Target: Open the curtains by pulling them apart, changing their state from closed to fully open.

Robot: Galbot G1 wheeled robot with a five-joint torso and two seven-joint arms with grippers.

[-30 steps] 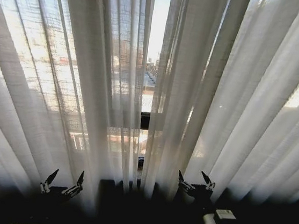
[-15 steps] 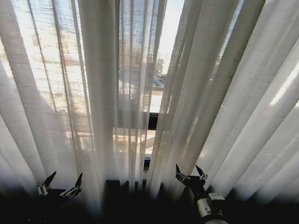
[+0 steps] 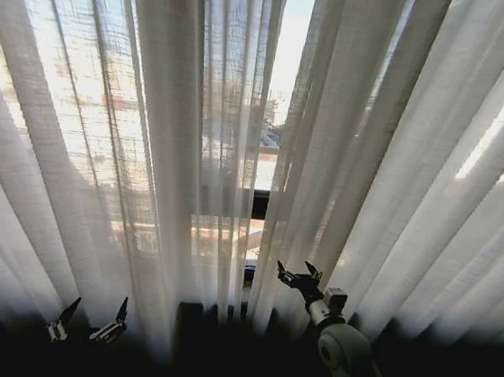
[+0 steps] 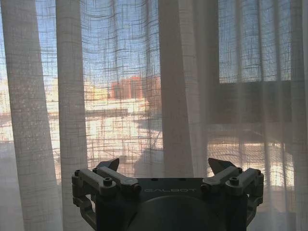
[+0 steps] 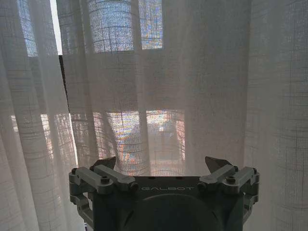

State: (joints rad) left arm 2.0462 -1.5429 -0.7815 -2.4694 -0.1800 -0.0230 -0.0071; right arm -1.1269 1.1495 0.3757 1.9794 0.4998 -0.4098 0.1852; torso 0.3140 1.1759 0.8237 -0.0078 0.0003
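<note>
My right gripper will make the upper cloth slant and trail behind when it pulls aside the curtain at my right gripper (image 3: 297, 212), because the curtain hangs in loose folds (image 3: 344, 135).
Two sheer off-white curtains hang before me, the left panel (image 3: 103, 135) and the right panel (image 3: 418, 171), with a narrow gap at the middle where sky shows. My right gripper (image 3: 298, 273) is open, raised close to the inner edge of the right panel, just right of the gap. My left gripper (image 3: 90, 312) is open, low in front of the left panel's folds. In the left wrist view the open left gripper (image 4: 163, 166) faces a thick pleat (image 4: 175, 96). In the right wrist view the open right gripper (image 5: 162, 163) faces the fabric (image 5: 192, 86) closely.
A dark window frame bar (image 3: 258, 203) crosses behind the gap, also seen through the cloth in the left wrist view (image 4: 255, 98). City buildings show beyond the glass. The floor strip below the curtain hems is dark.
The right arm has stretched forward and leftward, toward the gap at the right panel's inner edge. The head camera has shifted, and the left gripper sits lower in view.
</note>
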